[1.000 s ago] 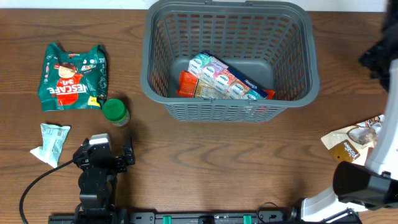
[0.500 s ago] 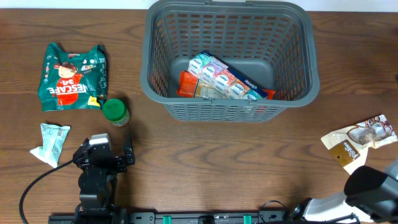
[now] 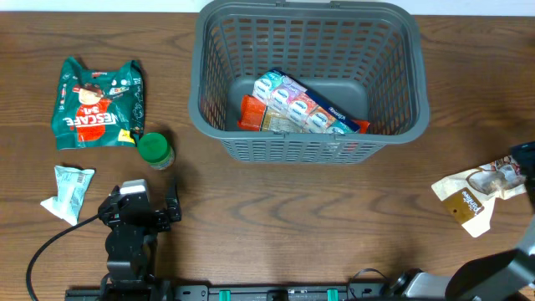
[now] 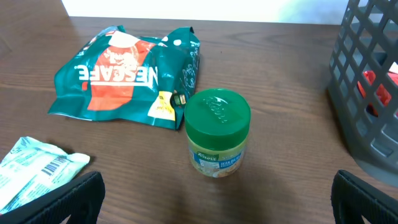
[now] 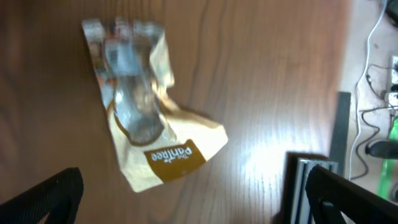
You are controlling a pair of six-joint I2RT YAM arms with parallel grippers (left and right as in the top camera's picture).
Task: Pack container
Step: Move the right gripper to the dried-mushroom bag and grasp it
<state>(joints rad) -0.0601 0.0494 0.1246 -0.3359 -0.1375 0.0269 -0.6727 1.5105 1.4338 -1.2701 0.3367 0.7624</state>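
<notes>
The beige packet [image 3: 465,202] lies free with its see-through middle [image 3: 491,181] facing up under the robot's open right gripper, so the gripper should keep going down until its fingers straddle that middle.
The container, a dark grey basket [image 3: 401,125], stands at the back centre; its corner shows in the left wrist view [image 4: 373,93]. Inside lie a colourful box pack [image 3: 301,104] and an orange packet [image 3: 251,113]. On the table to the left are a green Nescafe bag [image 3: 99,102], a green-lidded jar [image 3: 155,151] and a small pale packet [image 3: 68,191]. My left gripper [image 3: 138,205] is open and empty, just in front of the jar [image 4: 217,134]. My right gripper [image 5: 196,199] is open and empty above a beige and brown packet [image 5: 146,124].
The beige packet [image 3: 476,196] lies near the table's right edge, where only a dark part of my right arm [image 3: 525,157] shows. The right wrist view shows the table edge with a metal rail [image 5: 311,186] and cables [image 5: 379,74] beyond it.
My right arm has swung from the upper right down and now shows at the right edge by the beige packet. The left arm and all objects have not moved.
</notes>
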